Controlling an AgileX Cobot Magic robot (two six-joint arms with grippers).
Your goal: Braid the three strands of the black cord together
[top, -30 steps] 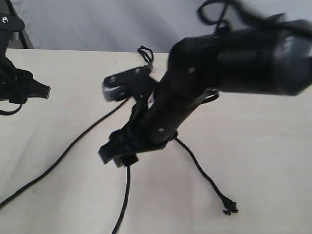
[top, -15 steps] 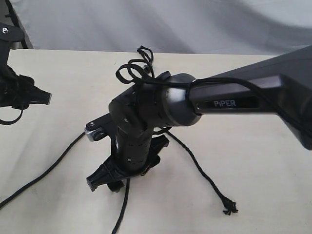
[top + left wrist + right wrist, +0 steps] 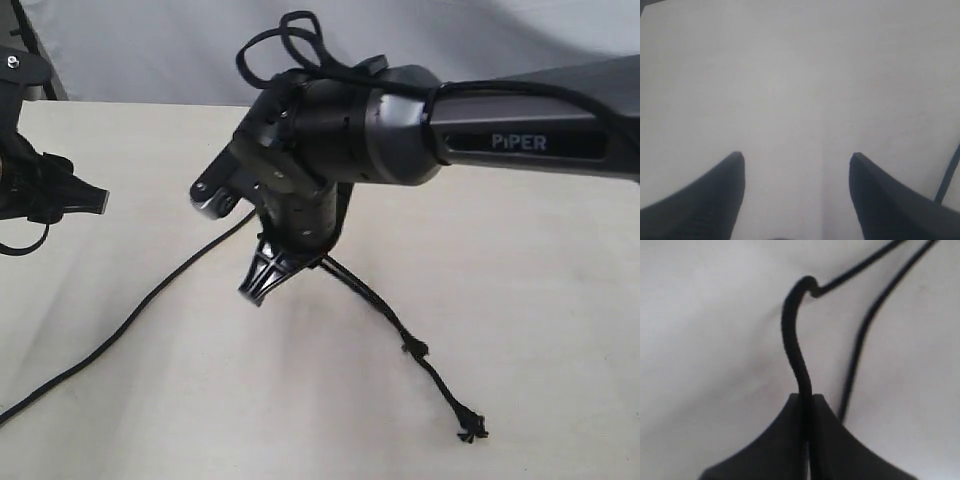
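Observation:
The end of my right gripper's strand (image 3: pixel 415 348) is lying along another strand. My right gripper should pull it back toward the clear table (image 3: pixel 530 335) to spread the strands apart before the next crossing.
My right gripper (image 3: pixel 260 287) reaches across the middle, points down at the table and is shut on one black strand (image 3: pixel 792 340), which rises from between its fingertips (image 3: pixel 807 396). A second strand (image 3: pixel 865 330) runs beside it. In the exterior view two strands (image 3: pixel 375 305) lie together running to the front right, with a small knot (image 3: pixel 413 348) and a frayed end knot (image 3: pixel 470 432). The third strand (image 3: pixel 130 320) trails off to the front left. The right arm hides the cord's grey band. My left gripper (image 3: pixel 95 200) waits open at the far left, nothing between its fingers (image 3: pixel 796 160).
The right arm (image 3: pixel 520 140) spans the table from the right, with glossy cable loops (image 3: pixel 285 40) on its wrist. A thin dark line (image 3: pixel 947 175) shows at the edge of the left wrist view. The pale table (image 3: pixel 560 320) ends at a grey backdrop.
The right gripper has moved back with the strand it holds. That strand no longer runs to the front edge; it now lies along the right strand.

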